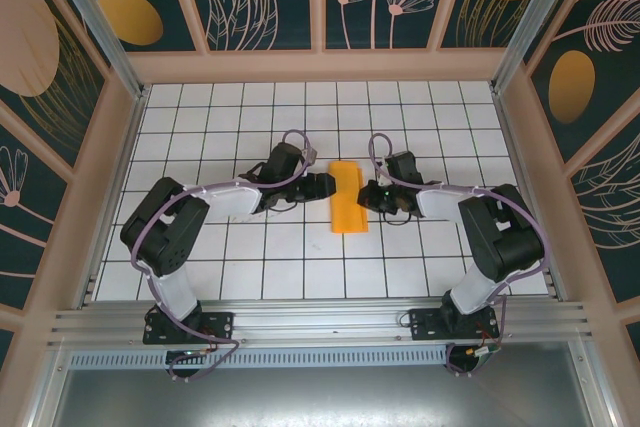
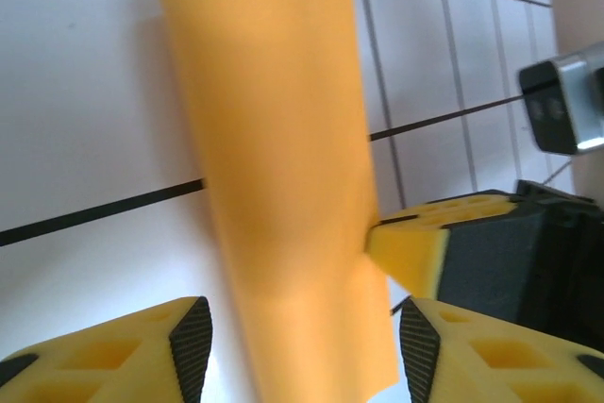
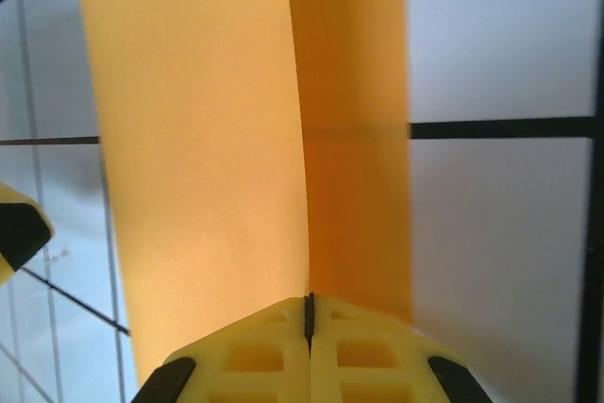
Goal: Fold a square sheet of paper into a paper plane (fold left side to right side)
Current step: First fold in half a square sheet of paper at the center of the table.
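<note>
The upper layer's edge (image 3: pixel 302 129) stops short of the lower layer's edge. So I should hold the folded side (image 1: pixel 334 201) with my left gripper while my right gripper opens and grips again.
The square sheet of paper (image 1: pixel 348 197) lies folded into a narrow upright orange strip on the white grid table, between the two grippers. In the left wrist view the paper (image 2: pixel 283 186) bulges upward and runs between the pads of my left gripper (image 2: pixel 297 337), which stands open around it without touching. From above, that left gripper (image 1: pixel 322 185) sits at the strip's left edge. My right gripper (image 1: pixel 372 195) is at the right edge. Its jaws (image 3: pixel 309 313) are pressed together, and the upper layer's edge of the paper (image 3: pixel 208 139) runs into their seam. Its fingertip (image 2: pixel 406 252) meets the paper's right edge.
The gridded table (image 1: pixel 250 277) is walled in by patterned panels at the back and sides, with a metal rail (image 1: pixel 320 322) along the near edge. Both arms reach inward from their bases, and their tips are about one tile apart across the paper.
</note>
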Motion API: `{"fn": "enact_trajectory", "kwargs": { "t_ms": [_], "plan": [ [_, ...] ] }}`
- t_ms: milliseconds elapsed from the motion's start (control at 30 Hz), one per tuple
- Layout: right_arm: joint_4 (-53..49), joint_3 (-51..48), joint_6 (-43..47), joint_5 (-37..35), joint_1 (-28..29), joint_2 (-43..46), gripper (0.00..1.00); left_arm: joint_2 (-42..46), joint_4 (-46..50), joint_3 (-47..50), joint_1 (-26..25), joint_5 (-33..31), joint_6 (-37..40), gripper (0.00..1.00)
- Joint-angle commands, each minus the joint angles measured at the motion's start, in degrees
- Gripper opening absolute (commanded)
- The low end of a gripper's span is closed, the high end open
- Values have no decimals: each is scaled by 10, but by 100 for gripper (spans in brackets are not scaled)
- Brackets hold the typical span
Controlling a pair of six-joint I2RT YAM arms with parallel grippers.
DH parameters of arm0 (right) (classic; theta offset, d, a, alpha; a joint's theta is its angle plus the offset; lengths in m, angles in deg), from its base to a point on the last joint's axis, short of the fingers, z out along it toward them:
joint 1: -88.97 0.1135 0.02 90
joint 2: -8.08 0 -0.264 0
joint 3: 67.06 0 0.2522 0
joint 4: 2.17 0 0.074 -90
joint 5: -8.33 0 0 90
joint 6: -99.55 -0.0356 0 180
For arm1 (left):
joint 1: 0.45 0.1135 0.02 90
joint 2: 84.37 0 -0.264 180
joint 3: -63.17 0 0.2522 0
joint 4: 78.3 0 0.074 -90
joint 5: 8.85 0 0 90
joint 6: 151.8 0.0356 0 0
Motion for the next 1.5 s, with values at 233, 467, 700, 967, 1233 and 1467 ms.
{"fn": "enact_trajectory", "kwargs": {
  "t_ms": [233, 467, 700, 967, 1233, 1467],
  "plan": [
    [-32, 11, 17, -35, 0, 7, 4, -72, 53, -66, -28, -40, 3, 63],
    [-36, 13, 22, -38, 0, 10, 7, -96, 82, -93, -36, -69, 2, 53],
    [-47, 6, 35, -83, -2, 68, 30, -122, 114, -111, -40, -96, 11, 46],
    [-78, -28, 49, -189, -32, 181, 56, -143, 141, -136, -50, -111, 23, 47],
    [-37, -82, 38, -156, -67, 269, 79, -149, 160, -143, -53, -123, 35, 47],
    [-36, -90, 38, -149, -74, 273, 82, -151, 172, -148, -53, -127, 48, 47]
  ]
}}
